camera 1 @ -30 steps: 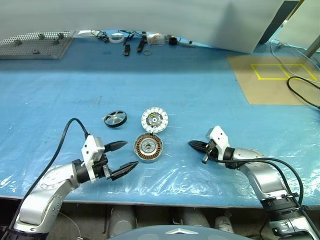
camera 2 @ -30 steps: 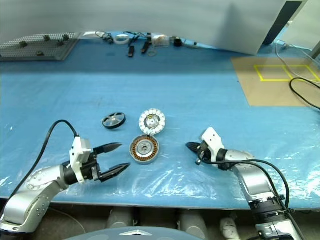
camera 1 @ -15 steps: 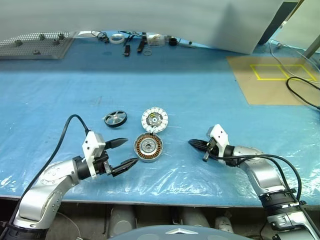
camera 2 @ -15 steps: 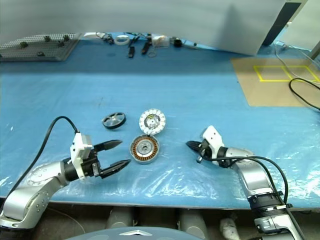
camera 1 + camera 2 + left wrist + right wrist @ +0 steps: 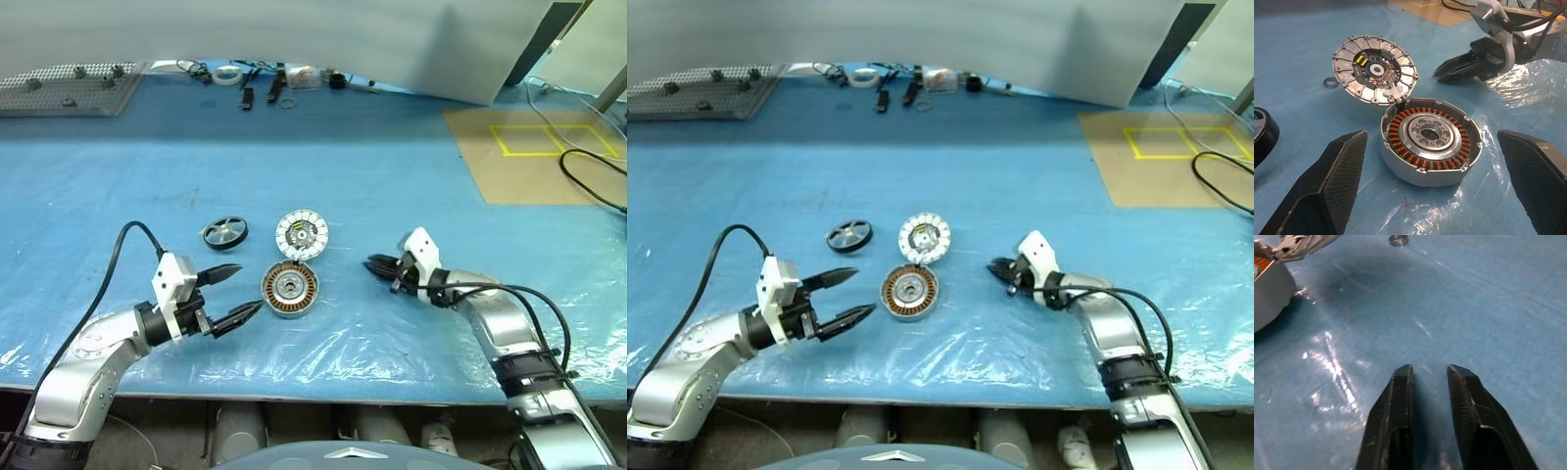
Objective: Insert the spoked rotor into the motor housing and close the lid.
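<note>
I am expecting the small metal ring [image 5: 1398, 240] to sink inside when I press it down, because the motor housing has a round centre hole [image 5: 289, 286].
The motor housing [image 5: 291, 289], a silver ring with copper windings, lies on the blue table in front of me. The lid [image 5: 303, 235], with white radial segments, lies tilted just behind it and touches its rim. Left of the lid sits the spoked rotor [image 5: 225, 233], a black-rimmed wheel. My left gripper [image 5: 246, 289] stands wide open just left of the housing, pointing at it, with nothing between its fingers [image 5: 1334, 171]. My right gripper [image 5: 371, 264] hovers low to the right of the housing, apart from it. Its fingers [image 5: 1400, 382] are parted by a narrow gap and hold nothing.
A small metal ring [image 5: 1330, 82] lies beside the lid. A grey pegboard [image 5: 69, 88] and small tools [image 5: 279, 83] line the table's far edge. A brown board with a yellow square [image 5: 549, 147] and black cables [image 5: 593, 181] lie at the far right.
My right gripper has moved forward, closer to the housing and lid, and its shut fingers have parted a little. The left gripper has moved a little forward and left, open.
</note>
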`<act>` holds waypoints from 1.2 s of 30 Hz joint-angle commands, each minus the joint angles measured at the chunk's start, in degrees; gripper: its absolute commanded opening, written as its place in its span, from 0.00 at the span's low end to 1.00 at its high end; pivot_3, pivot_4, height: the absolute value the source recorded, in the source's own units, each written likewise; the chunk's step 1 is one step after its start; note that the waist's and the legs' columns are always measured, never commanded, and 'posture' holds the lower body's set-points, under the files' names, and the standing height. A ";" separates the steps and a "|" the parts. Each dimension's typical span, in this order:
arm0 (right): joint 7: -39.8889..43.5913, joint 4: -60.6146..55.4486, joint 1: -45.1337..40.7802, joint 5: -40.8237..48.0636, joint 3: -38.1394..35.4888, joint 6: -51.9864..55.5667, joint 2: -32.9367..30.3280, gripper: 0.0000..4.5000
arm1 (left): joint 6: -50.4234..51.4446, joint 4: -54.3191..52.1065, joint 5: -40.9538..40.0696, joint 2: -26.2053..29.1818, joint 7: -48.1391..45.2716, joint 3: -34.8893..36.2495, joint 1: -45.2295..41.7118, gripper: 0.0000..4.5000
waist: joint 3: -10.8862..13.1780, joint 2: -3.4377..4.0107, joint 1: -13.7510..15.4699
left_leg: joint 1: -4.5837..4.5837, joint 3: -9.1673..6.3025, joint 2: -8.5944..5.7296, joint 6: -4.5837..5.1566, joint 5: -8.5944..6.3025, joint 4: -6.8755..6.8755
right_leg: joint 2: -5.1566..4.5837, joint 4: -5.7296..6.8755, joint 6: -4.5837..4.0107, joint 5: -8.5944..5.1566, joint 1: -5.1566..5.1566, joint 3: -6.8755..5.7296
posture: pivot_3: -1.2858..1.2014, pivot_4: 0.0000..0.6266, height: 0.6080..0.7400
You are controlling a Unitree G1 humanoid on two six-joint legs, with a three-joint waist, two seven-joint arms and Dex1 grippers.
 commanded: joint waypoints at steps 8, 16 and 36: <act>1.51 14.48 -11.61 -1.63 0.84 -2.04 4.37 0.81 | -2.67 -0.76 0.23 -0.88 0.63 1.40 1.67 1.00 | 0.00 0.01 -0.01 | -0.12 0.04 0.02 -0.03 0.02 0.01 | 0.00 0.02 -0.03 0.01 -0.10 -0.07 | 0.52 0.24 1.00; 3.69 25.54 -20.41 -4.23 2.76 -8.11 10.08 0.81 | -1.45 -4.18 -0.43 -1.19 3.37 1.51 3.20 1.00 | 0.02 0.04 -0.05 | -0.17 0.06 0.09 -0.04 0.03 0.03 | 0.01 0.13 -0.06 0.01 -0.20 -0.14 | 0.52 0.24 1.00; -2.34 50.72 -34.35 -10.25 1.64 -23.88 22.22 0.81 | 0.32 -11.33 -1.34 -1.28 7.32 2.90 9.55 1.00 | 0.10 0.16 -0.02 | -0.77 0.15 0.25 0.00 0.02 0.32 | 0.00 0.39 -0.22 -0.06 -0.64 -0.43 | 0.52 0.24 1.00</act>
